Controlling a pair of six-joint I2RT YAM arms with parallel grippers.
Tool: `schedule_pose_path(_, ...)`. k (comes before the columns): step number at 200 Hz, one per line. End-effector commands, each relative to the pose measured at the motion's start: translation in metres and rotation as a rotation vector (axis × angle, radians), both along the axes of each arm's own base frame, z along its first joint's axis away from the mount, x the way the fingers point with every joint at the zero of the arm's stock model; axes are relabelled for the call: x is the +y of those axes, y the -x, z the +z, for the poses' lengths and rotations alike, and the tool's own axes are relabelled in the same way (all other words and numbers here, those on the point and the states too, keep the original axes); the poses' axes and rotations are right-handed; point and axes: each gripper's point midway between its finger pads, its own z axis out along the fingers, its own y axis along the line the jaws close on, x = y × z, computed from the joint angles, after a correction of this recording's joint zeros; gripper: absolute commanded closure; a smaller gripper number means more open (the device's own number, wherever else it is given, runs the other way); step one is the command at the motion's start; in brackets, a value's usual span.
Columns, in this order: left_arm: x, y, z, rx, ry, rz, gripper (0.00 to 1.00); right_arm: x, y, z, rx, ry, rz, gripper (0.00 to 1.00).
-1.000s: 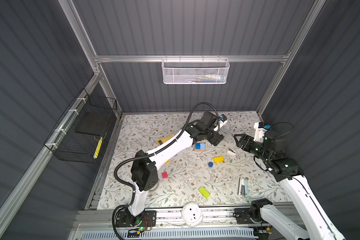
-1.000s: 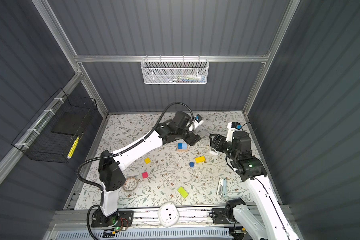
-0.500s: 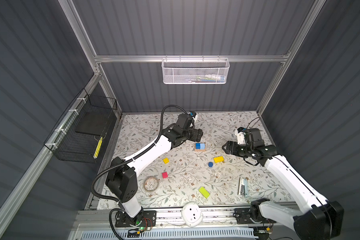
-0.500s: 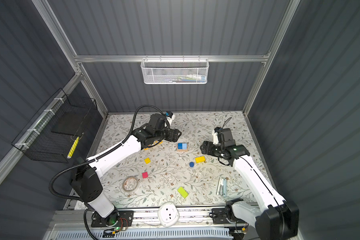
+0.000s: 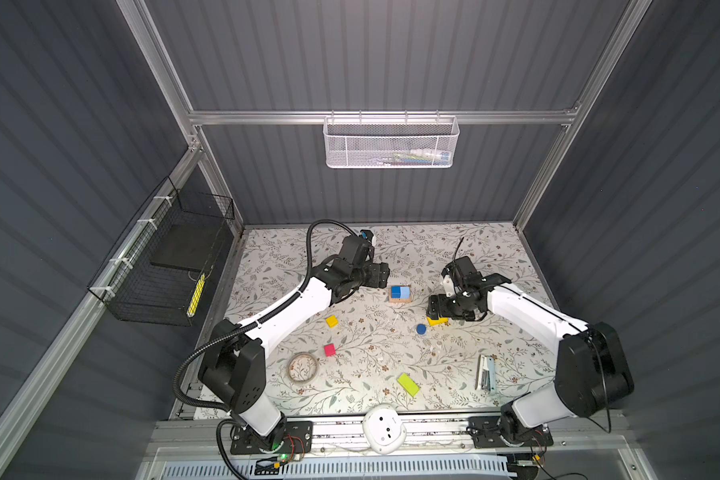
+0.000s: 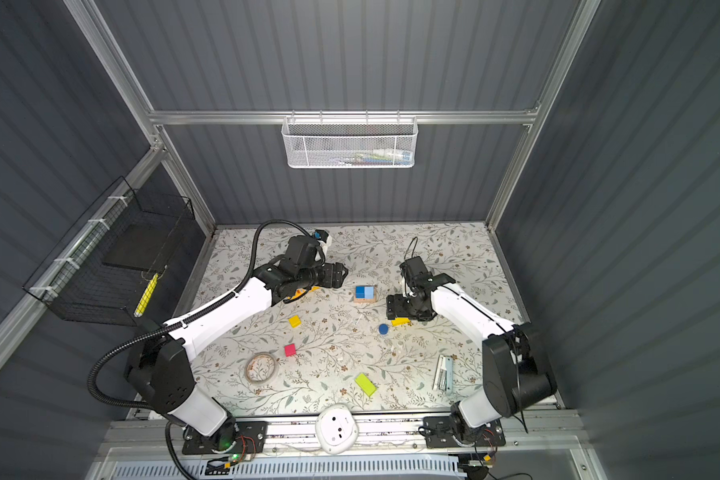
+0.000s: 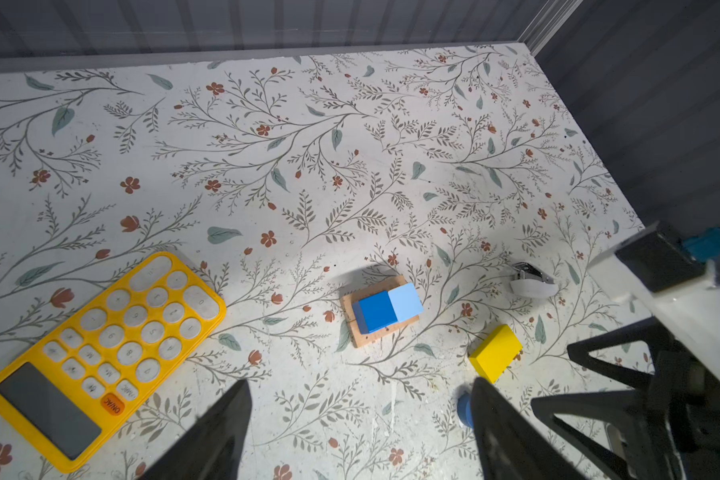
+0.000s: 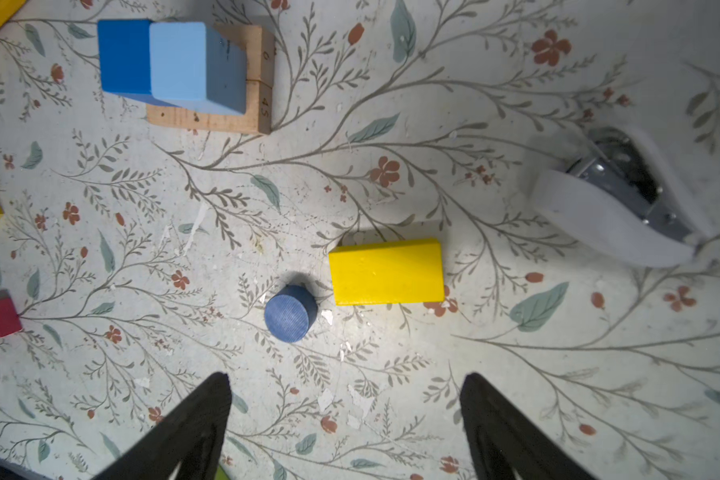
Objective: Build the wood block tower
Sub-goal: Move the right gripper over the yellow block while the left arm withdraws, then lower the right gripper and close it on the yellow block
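The yellow bar's short ends (image 8: pixel 438 272) face the open fingers of my right gripper, so I keep moving down over the yellow bar's middle (image 8: pixel 387 273) until there is one finger at each end.
A blue cube (image 5: pixel 395 291) and a light-blue cube (image 7: pixel 406 300) sit side by side on two tan bars (image 8: pixel 262 83) mid-table. My left gripper (image 5: pixel 381 274) hovers just left of this stack, open and empty, its jaws wide in the left wrist view (image 7: pixel 360 382). My right gripper (image 5: pixel 433 307) hangs open and empty above the yellow bar (image 8: pixel 385 272), with the blue cylinder (image 8: pixel 290 313) beside the bar (image 8: pixel 346 376). The yellow cube (image 5: pixel 331 321), pink cube (image 5: pixel 329 350) and lime bar (image 5: pixel 408 384) lie loose toward the front.
A yellow calculator (image 7: pixel 105 357) lies under my left arm. The tape roll (image 5: pixel 303 368) is at the front left and a stapler (image 5: pixel 486 372) at the front right. A white staple remover (image 8: pixel 612 208) lies beside the yellow bar.
My left gripper has drawn back to the left, away from above the stack. My right gripper has swung left and forward over the yellow bar, and its jaws have widened.
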Motion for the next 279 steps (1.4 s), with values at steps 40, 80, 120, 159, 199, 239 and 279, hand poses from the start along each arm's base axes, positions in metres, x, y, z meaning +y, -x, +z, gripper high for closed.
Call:
schedule_pose_path(40,0.022,0.002,0.014,-0.053,-0.010,0.031,0.17,-0.005,-0.010,-0.018,0.046,0.106,0.071,0.14)
schedule_pose_path(80,0.024,0.001,0.009,-0.043,-0.013,0.029,0.17,-0.002,-0.009,-0.028,0.069,0.122,0.098,0.14)
schedule_pose_path(120,0.023,-0.001,0.005,-0.029,-0.014,0.023,0.17,-0.001,-0.011,-0.039,0.092,0.165,0.117,0.14)
schedule_pose_path(159,0.023,-0.002,0.003,-0.023,-0.014,0.023,0.17,-0.001,-0.013,-0.047,0.101,0.189,0.121,0.14)
schedule_pose_path(199,0.024,-0.003,0.001,-0.017,-0.015,0.025,0.17,-0.001,-0.018,-0.051,0.101,0.200,0.119,0.15)
schedule_pose_path(239,0.023,-0.003,0.000,-0.011,-0.014,0.023,0.17,-0.002,-0.017,-0.055,0.114,0.211,0.116,0.19)
schedule_pose_path(279,0.022,-0.003,-0.002,-0.007,-0.015,0.021,0.17,0.000,-0.016,-0.058,0.118,0.213,0.114,0.24)
